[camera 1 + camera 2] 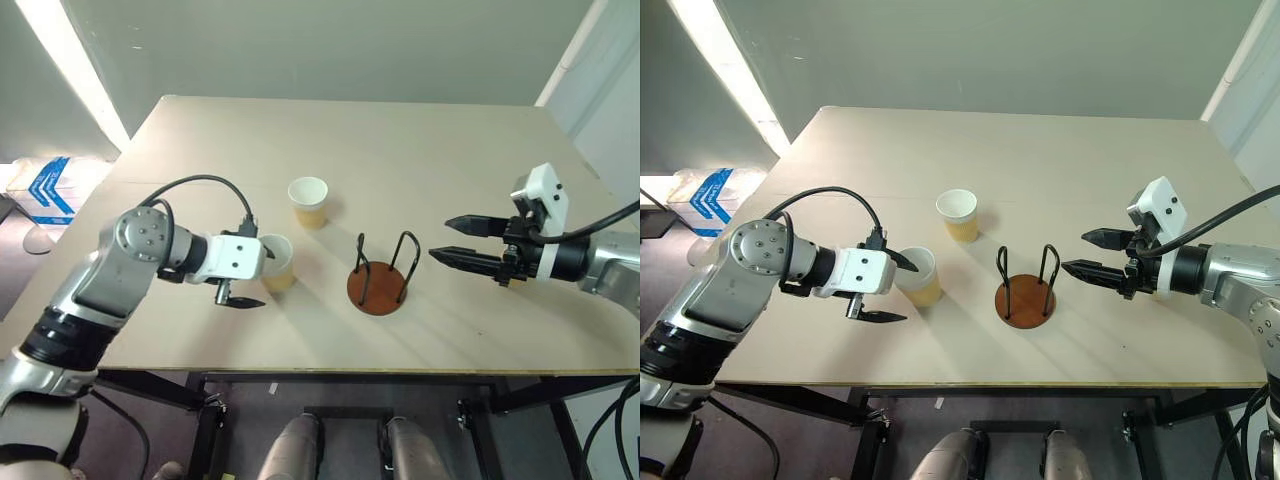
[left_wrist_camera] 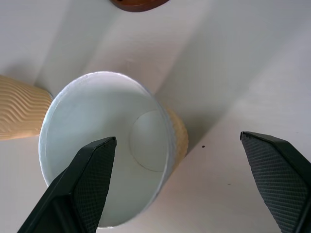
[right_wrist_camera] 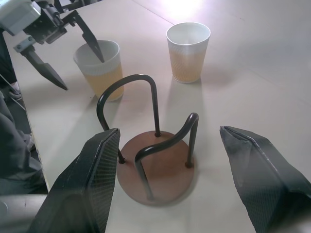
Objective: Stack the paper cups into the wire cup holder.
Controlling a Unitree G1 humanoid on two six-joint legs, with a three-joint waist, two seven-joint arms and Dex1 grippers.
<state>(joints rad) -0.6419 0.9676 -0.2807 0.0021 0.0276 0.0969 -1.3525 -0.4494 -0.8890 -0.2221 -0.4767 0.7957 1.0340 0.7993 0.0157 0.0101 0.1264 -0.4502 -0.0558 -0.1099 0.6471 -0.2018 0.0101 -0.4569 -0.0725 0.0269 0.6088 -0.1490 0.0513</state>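
I expect the nearer paper cup (image 1: 279, 265) to stay round and open when I lift it, because one finger (image 2: 92, 184) is over the cup's white opening and the other is outside.
Three paper cups stand on the table: one (image 1: 309, 201) toward the back, another left of the wire cup holder (image 1: 383, 281), and the third mostly hidden behind my right gripper. The holder's brown disc with two black loops is empty. My left gripper (image 1: 255, 275) is open and straddles the wall of the cup left of the holder, with one finger (image 3: 94, 46) over the white opening and the other (image 3: 47, 73) outside on the near side. In the left wrist view that cup's right wall lies between the fingers. My right gripper (image 1: 1076, 251) hangs open and empty to the right of the holder, pointing at it.
The light wooden table (image 1: 480, 150) has its front edge close below the holder. A blue and white box (image 1: 45, 185) sits on the floor beyond the table's left side.
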